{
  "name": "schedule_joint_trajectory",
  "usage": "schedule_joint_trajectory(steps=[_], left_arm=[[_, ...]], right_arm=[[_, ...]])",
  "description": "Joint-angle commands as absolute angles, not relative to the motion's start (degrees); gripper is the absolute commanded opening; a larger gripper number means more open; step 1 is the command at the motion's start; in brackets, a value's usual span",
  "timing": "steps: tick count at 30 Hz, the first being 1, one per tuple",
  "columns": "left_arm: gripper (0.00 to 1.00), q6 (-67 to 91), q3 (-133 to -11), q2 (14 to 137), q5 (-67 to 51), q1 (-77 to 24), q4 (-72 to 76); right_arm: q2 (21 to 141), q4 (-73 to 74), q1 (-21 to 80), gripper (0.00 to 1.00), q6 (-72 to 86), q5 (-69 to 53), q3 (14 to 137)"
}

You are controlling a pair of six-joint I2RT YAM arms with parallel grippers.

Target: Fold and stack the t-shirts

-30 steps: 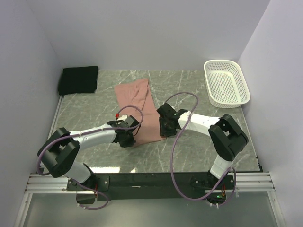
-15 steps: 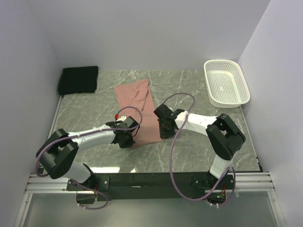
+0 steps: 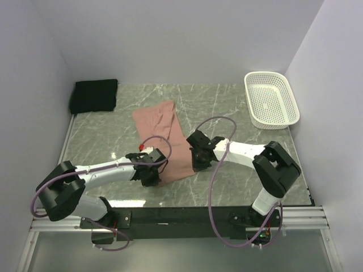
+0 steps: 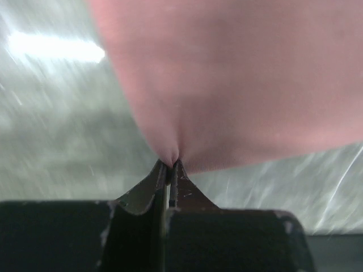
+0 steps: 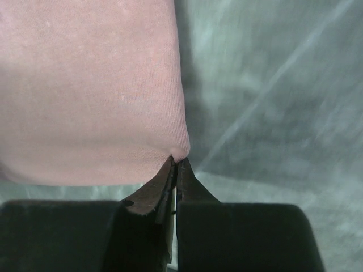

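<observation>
The salmon-pink t-shirt's near edge point(image 3: 177, 178) is close to the black rail, so both my grippers should pick up its near corners and fold them back toward its far end point(image 3: 153, 110).
The salmon-pink t-shirt point(image 3: 164, 133) lies as a long folded strip on the marble table, running from mid-back toward the front. My left gripper point(image 3: 152, 177) is shut on its near left corner, seen pinched in the left wrist view point(image 4: 173, 161). My right gripper point(image 3: 197, 164) is shut on its near right corner, seen pinched in the right wrist view point(image 5: 178, 157). The pink cloth fills the upper part of both wrist views point(image 4: 238, 85) point(image 5: 91, 85). The black folded t-shirt point(image 3: 94, 95) lies at the back left corner. No print shows on the pink shirt.
A white mesh basket point(image 3: 271, 100) stands at the back right near the right wall. White walls close the table on three sides. The black rail point(image 3: 170, 216) with the arm bases runs along the near edge.
Both grippers have pulled the pink shirt's near edge toward the front of the table. The shirt's far end slid forward and a little left, and the strip now lies more slanted.
</observation>
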State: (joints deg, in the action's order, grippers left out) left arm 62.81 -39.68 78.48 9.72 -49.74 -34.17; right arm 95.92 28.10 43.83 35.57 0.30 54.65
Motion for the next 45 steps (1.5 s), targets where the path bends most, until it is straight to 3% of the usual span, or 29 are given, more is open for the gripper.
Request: schedule_joint_trajectory(steps=[1, 10, 12, 16, 27, 45], left_arm=[[0.01, 66.52, -39.02, 75.85, 6.16, -56.14, -43.31], [0.01, 84.79, -45.52, 67.07, 2.46, -81.53, -58.09], [0.01, 85.86, -48.77, 66.53, 2.02, -83.75, -59.94], [0.01, 84.64, -54.13, 67.41, 4.03, -84.64, -62.66], [0.01, 70.41, -55.55, 54.23, 2.38, -60.66, -58.19], [0.01, 47.12, -55.11, 64.50, -8.08, -24.89, -43.87]], right_arm=[[93.09, 37.08, 46.40, 0.00, 34.98, -1.84, 47.56], [65.15, 58.32, 54.93, 0.00, 40.34, -8.61, 40.08], [58.82, 61.42, 54.93, 0.00, 41.30, -8.70, 42.70], [58.09, 68.01, 53.71, 0.00, 39.73, -3.88, 50.52], [73.82, 69.61, 46.06, 0.00, 28.40, -0.17, 76.80], [102.98, 64.87, 36.39, 0.00, 16.70, -2.90, 106.85]])
